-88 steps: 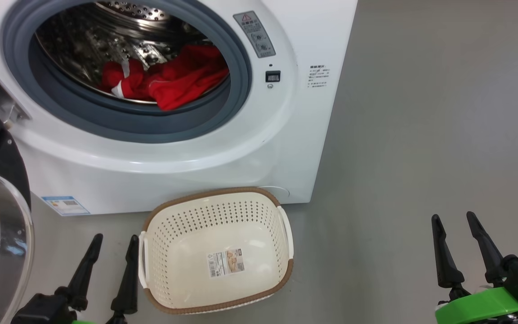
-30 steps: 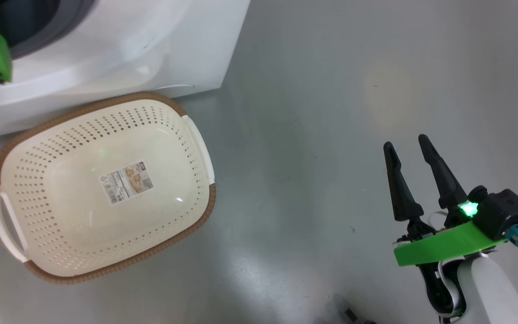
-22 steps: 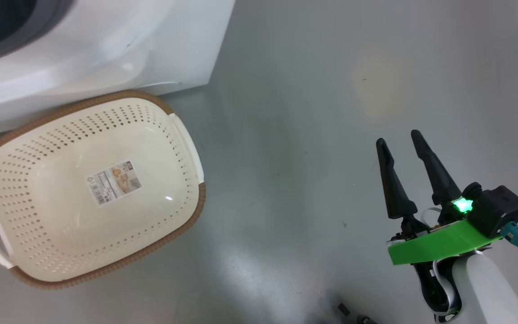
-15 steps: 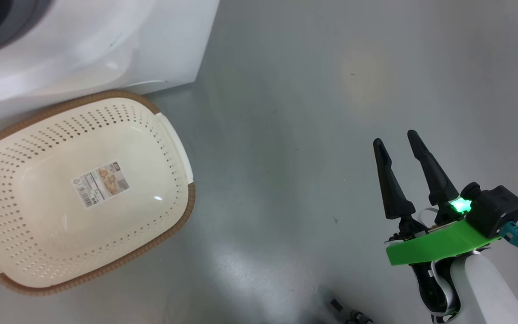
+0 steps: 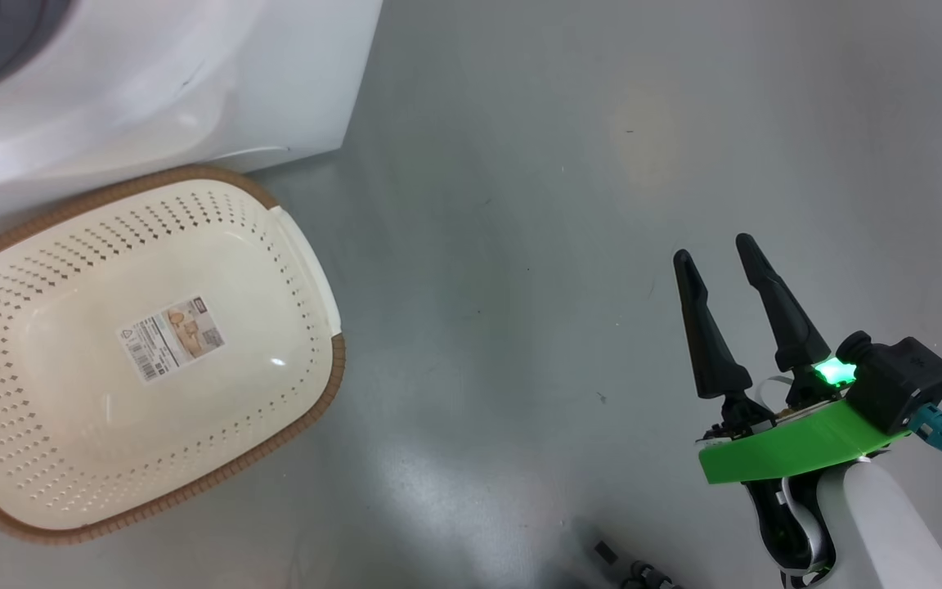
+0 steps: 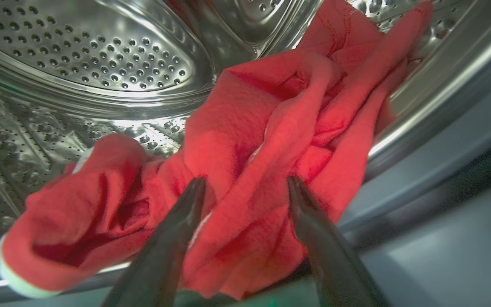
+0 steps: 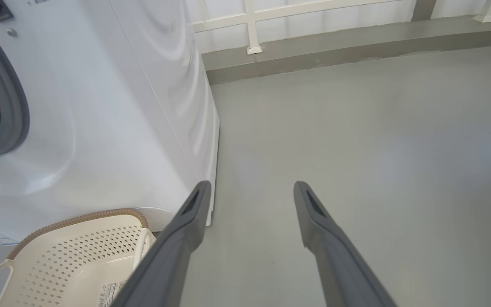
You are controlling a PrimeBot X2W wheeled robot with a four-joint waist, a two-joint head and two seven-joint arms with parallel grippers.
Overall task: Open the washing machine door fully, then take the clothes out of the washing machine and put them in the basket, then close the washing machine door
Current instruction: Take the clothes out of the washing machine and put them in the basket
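My gripper will pull the big red fold out, and the white-trimmed heap (image 6: pixel 77 220) should stay behind in the drum because a dip (image 6: pixel 163 164) separates the two heaps.
My left gripper (image 6: pixel 246 180) is open inside the steel perforated drum (image 6: pixel 100 55), its fingers astride a fold of the crumpled red clothes (image 6: pixel 245 128), which lie low against the grey gasket (image 6: pixel 441 140). A white trim edge shows at the garment's lower left. The white washing machine (image 5: pixel 152 74) fills the head view's top left, and the cream basket (image 5: pixel 338 360) stands empty on the floor before it, a paper label inside. My right gripper (image 5: pixel 713 249) hangs open over bare floor, well right of the basket. The washing machine door is out of view.
In the right wrist view my right gripper (image 7: pixel 252 185) points past the washing machine (image 7: pixel 134 85) corner, with the basket (image 7: pixel 79 251) at lower left. A low kerb and white railing (image 7: pixel 252 25) bound the grey floor behind. Small dark parts (image 5: pixel 634 573) sit at the head view's bottom edge.
The head camera has swung right, so machine and basket slide left in its picture. The left arm's green mount has left that view. The right gripper stays open, barely moved.
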